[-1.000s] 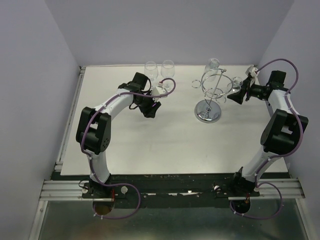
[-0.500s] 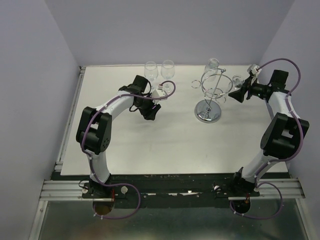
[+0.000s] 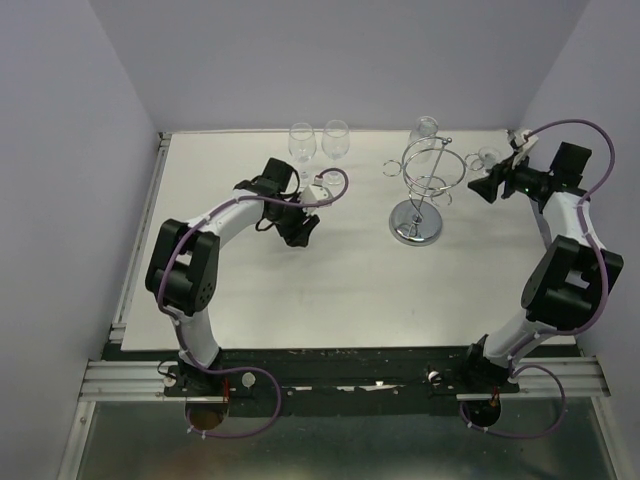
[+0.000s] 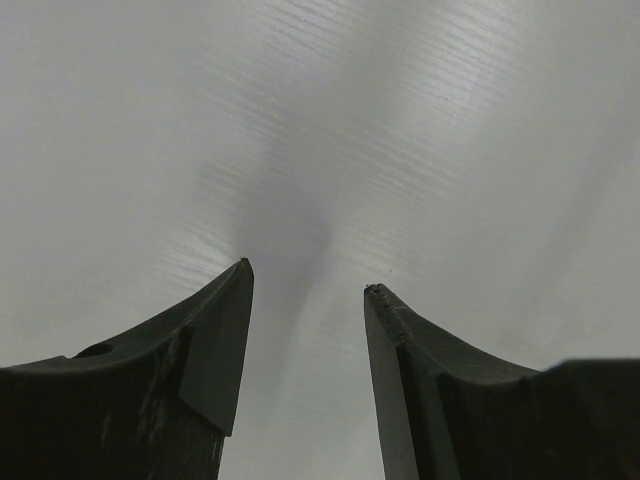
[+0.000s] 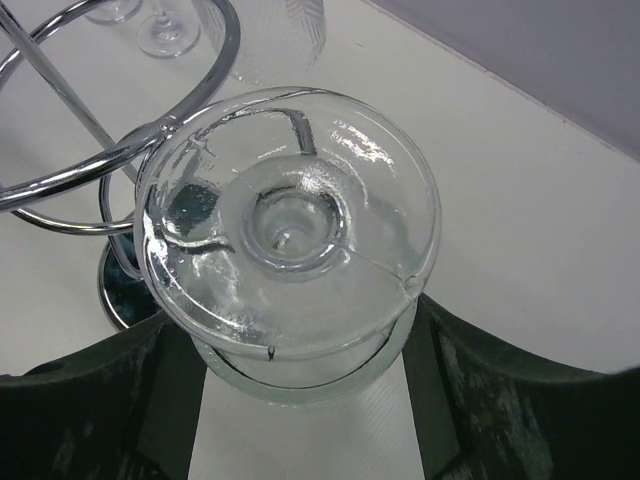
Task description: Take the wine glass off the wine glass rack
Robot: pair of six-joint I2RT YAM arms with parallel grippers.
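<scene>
The wine glass (image 5: pixel 305 383) is held by its bowl in my right gripper and its foot is free, so my left gripper stays open and keeps moving toward that foot (image 5: pixel 290 222) until it closes there.
The chrome wine glass rack (image 3: pixel 424 190) stands at the back right of the table; its ring (image 5: pixel 90 168) fills the upper left of the right wrist view. My right gripper (image 3: pixel 482 187) (image 5: pixel 300 335) is shut on the bowl of an upside-down wine glass (image 3: pixel 487 157) (image 5: pixel 290 220), foot uppermost, just right of the rack's outer loop. Whether the glass is clear of that loop I cannot tell. A second glass (image 3: pixel 426 128) hangs at the rack's far side. My left gripper (image 3: pixel 297 232) (image 4: pixel 308 280) is open over bare table.
Two wine glasses (image 3: pixel 301 140) (image 3: pixel 336 138) stand upright near the back wall, just beyond the left arm. The right wall is close behind the right wrist. The table's back edge (image 3: pixel 380 131) runs just past the rack.
My right gripper has drawn back to the right, away from the rack's ring, carrying the glass with it. The left arm has shifted slightly left and lower.
</scene>
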